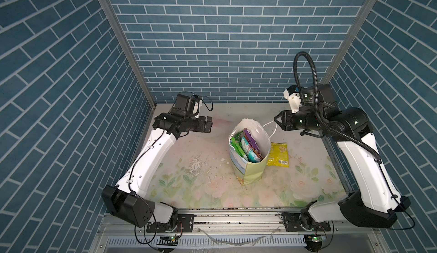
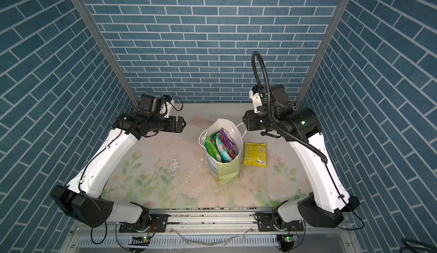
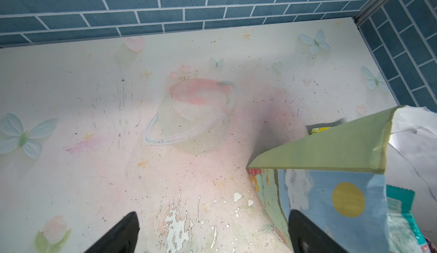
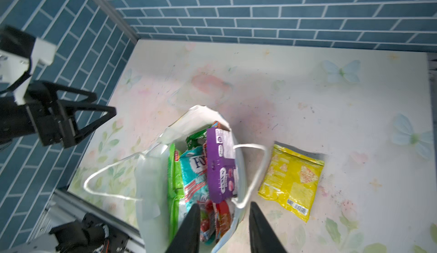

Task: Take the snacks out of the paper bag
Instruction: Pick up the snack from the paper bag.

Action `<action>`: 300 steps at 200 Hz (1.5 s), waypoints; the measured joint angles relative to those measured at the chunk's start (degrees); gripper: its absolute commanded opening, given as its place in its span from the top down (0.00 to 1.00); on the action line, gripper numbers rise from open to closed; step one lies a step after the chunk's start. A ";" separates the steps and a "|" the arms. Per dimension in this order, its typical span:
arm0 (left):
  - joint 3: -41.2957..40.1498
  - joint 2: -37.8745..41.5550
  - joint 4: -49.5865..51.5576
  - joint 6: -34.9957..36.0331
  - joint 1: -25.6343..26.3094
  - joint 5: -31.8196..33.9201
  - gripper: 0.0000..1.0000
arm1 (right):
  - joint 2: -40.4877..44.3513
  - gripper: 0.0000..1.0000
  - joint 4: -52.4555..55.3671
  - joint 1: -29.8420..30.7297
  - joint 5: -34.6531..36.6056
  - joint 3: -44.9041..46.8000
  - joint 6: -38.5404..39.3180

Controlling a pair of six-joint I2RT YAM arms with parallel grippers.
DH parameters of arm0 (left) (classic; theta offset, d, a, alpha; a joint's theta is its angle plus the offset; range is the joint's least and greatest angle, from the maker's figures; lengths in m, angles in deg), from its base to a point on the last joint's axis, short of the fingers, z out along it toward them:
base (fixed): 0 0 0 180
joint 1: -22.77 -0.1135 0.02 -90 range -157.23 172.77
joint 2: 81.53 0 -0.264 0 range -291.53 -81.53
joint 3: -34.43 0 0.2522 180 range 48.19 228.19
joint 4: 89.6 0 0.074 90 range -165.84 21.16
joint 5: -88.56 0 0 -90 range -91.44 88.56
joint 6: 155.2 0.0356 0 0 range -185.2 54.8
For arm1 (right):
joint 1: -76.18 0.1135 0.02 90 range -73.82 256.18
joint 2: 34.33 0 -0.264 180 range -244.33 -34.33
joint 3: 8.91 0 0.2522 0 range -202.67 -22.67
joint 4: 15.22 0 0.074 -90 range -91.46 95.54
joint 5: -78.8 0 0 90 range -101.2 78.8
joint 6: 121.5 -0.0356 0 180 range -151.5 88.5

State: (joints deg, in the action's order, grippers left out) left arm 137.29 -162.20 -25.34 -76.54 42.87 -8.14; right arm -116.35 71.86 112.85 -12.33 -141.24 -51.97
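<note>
The robot's right gripper keeps going in until its fingers close on the teal-white packet's upright top edge, because the paper bag's opening is open above that edge.
The paper bag stands upright mid-table, mouth open, white inside. Snacks stand in it: a green packet, a teal-white one, a purple one and a red one. A yellow packet lies flat on the table just right of the bag. My right gripper hovers over the bag's right rim, jaws apart, the white cord handle looping just ahead of them. My left gripper hangs wide open left of the bag, empty.
Blue brick walls close in the back and both sides. The floral table cover has peeled white patches left of the bag. A metal rail runs along the front edge between the arm bases.
</note>
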 measured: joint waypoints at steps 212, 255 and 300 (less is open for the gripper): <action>-9.42 12.09 0.24 -0.20 -7.45 4.76 0.00 | -17.38 0.64 3.54 12.31 -1.18 6.47 -3.34; -12.00 14.23 -0.26 -1.33 -10.47 4.55 0.00 | -17.75 0.64 2.10 12.33 -0.13 6.95 -3.76; -12.00 14.19 -0.76 -1.51 -10.49 4.07 0.01 | -19.02 0.64 1.14 12.35 0.57 6.99 -4.02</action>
State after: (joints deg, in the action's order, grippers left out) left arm 125.29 -148.01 -26.10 -78.04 32.38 -4.07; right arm -135.36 73.00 125.19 -11.76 -134.24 -55.99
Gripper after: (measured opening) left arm 0.995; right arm 0.360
